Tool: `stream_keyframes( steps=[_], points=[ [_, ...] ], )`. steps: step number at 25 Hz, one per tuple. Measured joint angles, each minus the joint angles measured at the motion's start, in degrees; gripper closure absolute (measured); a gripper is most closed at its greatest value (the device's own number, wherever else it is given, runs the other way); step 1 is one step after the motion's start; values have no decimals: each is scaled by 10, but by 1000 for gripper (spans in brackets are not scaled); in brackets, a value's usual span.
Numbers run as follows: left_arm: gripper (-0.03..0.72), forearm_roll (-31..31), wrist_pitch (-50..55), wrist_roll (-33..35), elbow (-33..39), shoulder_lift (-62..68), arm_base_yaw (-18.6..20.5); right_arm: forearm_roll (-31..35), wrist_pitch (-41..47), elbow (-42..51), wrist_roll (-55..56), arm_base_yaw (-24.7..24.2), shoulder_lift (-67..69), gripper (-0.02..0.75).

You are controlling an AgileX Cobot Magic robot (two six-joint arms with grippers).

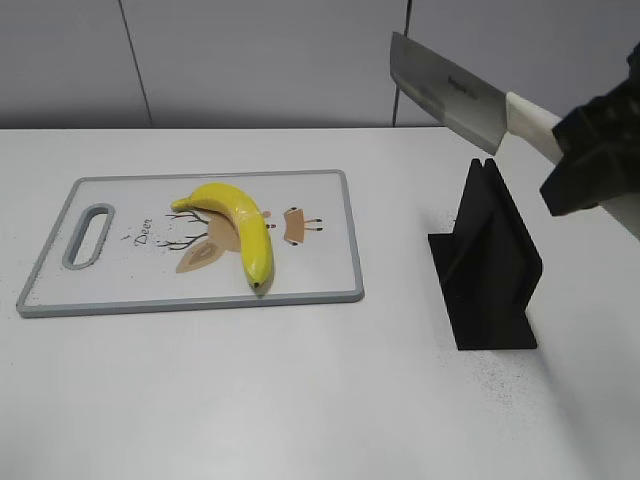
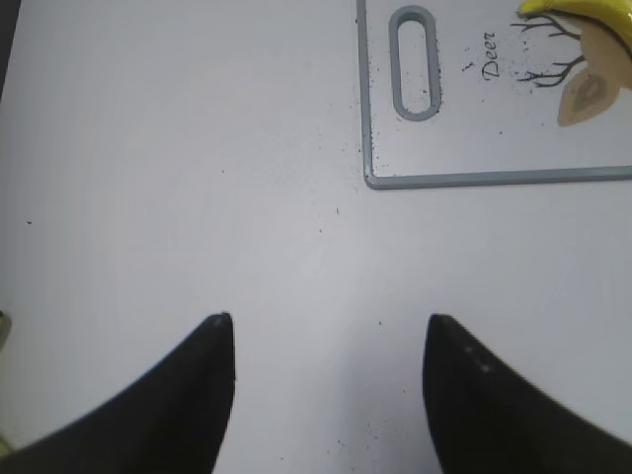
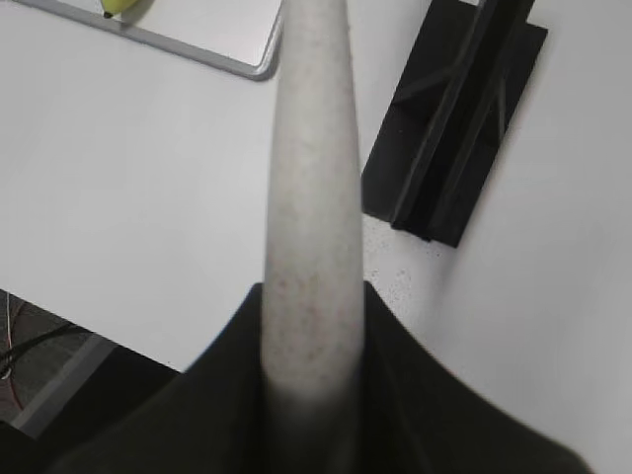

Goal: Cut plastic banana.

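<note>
The knife's blade [image 1: 450, 92] is at a slant across the black knife stand, so the robot's right gripper needs to move back and turn the knife in line before it lowers the knife into the stand's top [image 1: 484, 168].
A yellow plastic banana [image 1: 238, 225] lies on a white cutting board [image 1: 320, 270] with a grey rim at the left of the table. My right gripper [image 1: 585, 160] is shut on the white handle of a knife [image 1: 450, 92] and holds it in the air above the black knife stand [image 1: 487, 262], blade pointing left. In the right wrist view the handle [image 3: 313, 188] runs up between the jaws [image 3: 314, 326], and the banana's tip [image 3: 118, 8] shows at the top. My left gripper [image 2: 329, 336] is open and empty above bare table, near the board's handle corner [image 2: 415, 74].
The board has a slot handle [image 1: 88, 235] at its left end and a deer drawing. The white table's near edge shows in the right wrist view [image 3: 89, 326]. A grey wall stands behind the table.
</note>
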Motion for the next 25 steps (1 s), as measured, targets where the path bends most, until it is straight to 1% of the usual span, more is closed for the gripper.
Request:
stream_keyframes(
  steps=[7, 11, 18, 22, 25],
  points=[
    [99, 0, -3, -1, 126, -163, 0, -7, -38, 88, 50, 0, -89, 547],
    [99, 0, -6, -1, 178, -256, 0, -20, -46, 121, 83, 0, -130, 547],
    [100, 0, -20, -1, 222, -399, 0, -70, -50, 166, 148, 0, -175, 548],
    [101, 0, -47, -1, 243, -456, 0, -75, -60, 192, 163, 0, -177, 548],
    [101, 0, -66, -1, 257, -462, 0, -75, -79, 206, 174, 0, -177, 548]
  ],
)
